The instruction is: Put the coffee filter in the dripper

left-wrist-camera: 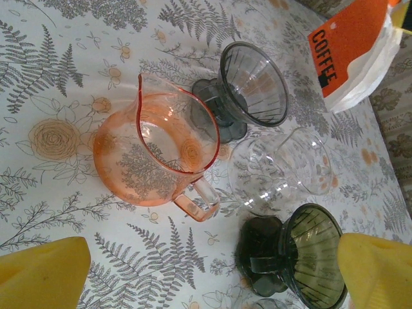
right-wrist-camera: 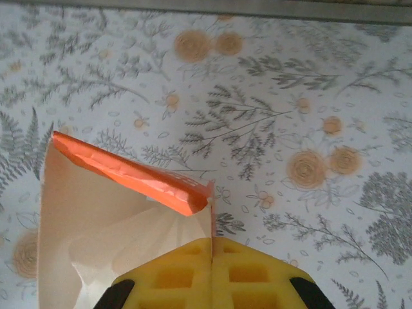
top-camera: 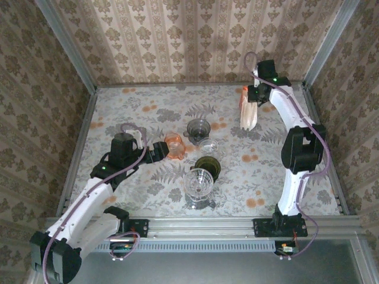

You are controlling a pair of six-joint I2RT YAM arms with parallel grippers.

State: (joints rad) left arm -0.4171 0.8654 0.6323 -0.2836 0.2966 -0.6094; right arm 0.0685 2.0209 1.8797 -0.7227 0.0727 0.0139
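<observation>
I keep gently moving the pack over the free tablecloth and let go there, since the filter pack's opening faces my right gripper with cream filters inside.
An orange-and-white coffee filter pack stands at the back right of the table, its mouth open and cream paper showing inside. My right gripper is shut on the pack's thin side edge, just under the orange top flap; from above it sits at the pack's top. My left gripper is open over bare tablecloth, its yellow fingers far apart, to the left of an orange pitcher and a green dripper. A grey dripper lies behind them.
A clear glass pitcher stands between the grey and green drippers, and a taller clear dripper stands near the front. Metal rails and papered walls close in the table. The pack shows in the left wrist view's upper right.
</observation>
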